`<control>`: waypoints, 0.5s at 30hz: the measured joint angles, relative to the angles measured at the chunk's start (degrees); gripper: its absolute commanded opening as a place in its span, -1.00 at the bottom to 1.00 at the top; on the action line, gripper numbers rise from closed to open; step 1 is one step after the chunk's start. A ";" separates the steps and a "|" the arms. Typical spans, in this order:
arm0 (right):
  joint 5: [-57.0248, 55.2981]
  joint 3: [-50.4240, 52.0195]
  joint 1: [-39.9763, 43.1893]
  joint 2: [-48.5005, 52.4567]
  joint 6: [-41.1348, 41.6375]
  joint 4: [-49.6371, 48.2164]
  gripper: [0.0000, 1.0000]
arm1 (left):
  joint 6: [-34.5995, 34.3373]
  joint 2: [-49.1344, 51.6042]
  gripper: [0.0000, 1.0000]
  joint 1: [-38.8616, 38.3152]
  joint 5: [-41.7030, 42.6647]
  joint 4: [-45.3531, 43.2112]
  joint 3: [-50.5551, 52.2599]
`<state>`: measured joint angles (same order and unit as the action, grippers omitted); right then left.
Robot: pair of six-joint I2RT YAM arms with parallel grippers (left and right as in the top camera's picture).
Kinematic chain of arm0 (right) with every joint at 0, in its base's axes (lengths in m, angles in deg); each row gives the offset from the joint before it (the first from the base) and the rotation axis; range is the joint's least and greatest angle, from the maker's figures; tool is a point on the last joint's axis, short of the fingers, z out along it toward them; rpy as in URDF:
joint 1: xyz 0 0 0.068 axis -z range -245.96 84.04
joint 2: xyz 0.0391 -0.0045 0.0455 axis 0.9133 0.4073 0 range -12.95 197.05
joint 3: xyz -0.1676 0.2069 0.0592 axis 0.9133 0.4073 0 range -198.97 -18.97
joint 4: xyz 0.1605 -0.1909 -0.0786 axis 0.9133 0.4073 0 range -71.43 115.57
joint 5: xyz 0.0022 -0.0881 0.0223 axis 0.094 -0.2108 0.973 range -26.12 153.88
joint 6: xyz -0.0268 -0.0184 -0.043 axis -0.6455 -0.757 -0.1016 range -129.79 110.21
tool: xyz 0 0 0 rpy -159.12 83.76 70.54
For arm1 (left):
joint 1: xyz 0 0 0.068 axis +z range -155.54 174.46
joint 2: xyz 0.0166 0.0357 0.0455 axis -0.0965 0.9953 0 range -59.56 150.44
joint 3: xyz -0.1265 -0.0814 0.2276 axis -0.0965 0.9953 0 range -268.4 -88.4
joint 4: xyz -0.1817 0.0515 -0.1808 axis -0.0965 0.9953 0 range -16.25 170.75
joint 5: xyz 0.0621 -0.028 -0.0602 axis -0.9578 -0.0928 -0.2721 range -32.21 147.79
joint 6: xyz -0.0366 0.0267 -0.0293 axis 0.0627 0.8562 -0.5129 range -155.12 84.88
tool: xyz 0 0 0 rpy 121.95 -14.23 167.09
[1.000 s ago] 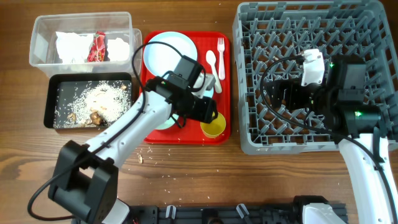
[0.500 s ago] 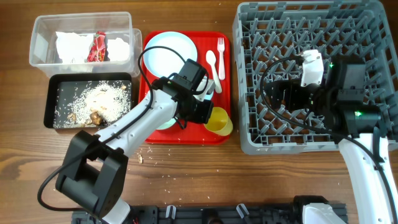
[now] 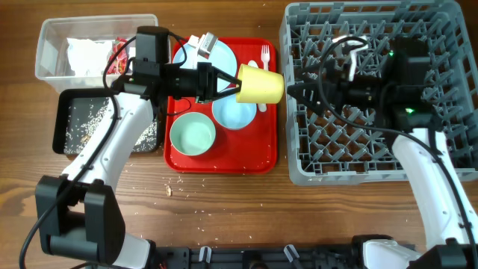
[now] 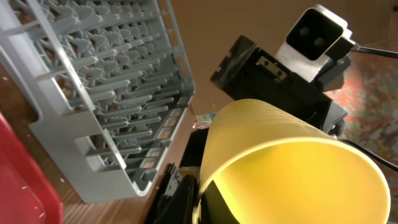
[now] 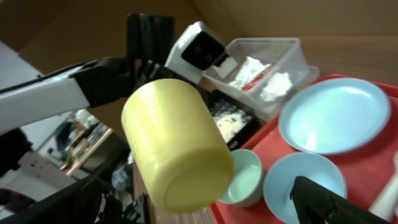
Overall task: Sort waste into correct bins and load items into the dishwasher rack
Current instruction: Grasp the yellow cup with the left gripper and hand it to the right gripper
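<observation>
The yellow cup (image 3: 241, 84) is held by its rim in my left gripper, short of the rack, so next my right gripper grabs the cup's base (image 3: 281, 88) and puts the cup down with its rim facing down.
My left gripper (image 3: 230, 84) is shut on the rim of the small yellow cup (image 3: 261, 84), one finger inside and one outside. It holds the cup on its side in the air above the red tray (image 3: 261, 153), base toward the rack (image 3: 373, 161). In the left wrist view the cup (image 4: 292, 168) fills the lower right. My right gripper (image 3: 293, 91) stands open at the rack's left edge, facing the cup's base (image 5: 186, 155) with nothing between its fingers (image 5: 329, 202). On the tray sit a pale green bowl (image 3: 193, 134), a light blue bowl (image 3: 237, 113), a plate (image 3: 218, 51) and a fork (image 3: 264, 54).
At the far left, a clear tub (image 3: 52, 45) holds a white napkin (image 3: 86, 54) and a red wrapper (image 3: 118, 61). In front of it, a black tray (image 3: 63, 127) holds rice scraps. Crumbs dot the wood near the tray's front.
My left gripper closed on the yellow cup, lifted it off the tray's front right corner and swung it up toward the rack. The right arm moved left to face it.
</observation>
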<state>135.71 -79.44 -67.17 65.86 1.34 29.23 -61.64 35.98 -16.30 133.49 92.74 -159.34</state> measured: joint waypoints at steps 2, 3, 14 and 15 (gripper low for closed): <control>1.46 -0.02 -3.61 0.70 1.77 -3.69 0.87 | -1.27 0.00 -0.92 0.00 0.87 0.07 0.00; 1.44 0.00 -4.57 0.83 2.54 -4.26 0.85 | -1.46 0.00 -0.92 0.00 1.01 0.04 0.00; -2.45 0.00 -8.90 1.60 5.75 -6.45 0.58 | -2.32 0.00 -0.92 -0.48 3.91 -0.61 0.00; -2.45 0.00 -8.90 1.62 5.75 -6.45 0.58 | -2.93 0.00 -0.92 -0.48 3.91 -1.99 0.00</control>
<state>133.27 -79.44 -76.07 67.47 7.09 22.78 -64.57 35.98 -16.78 137.41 90.75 -159.34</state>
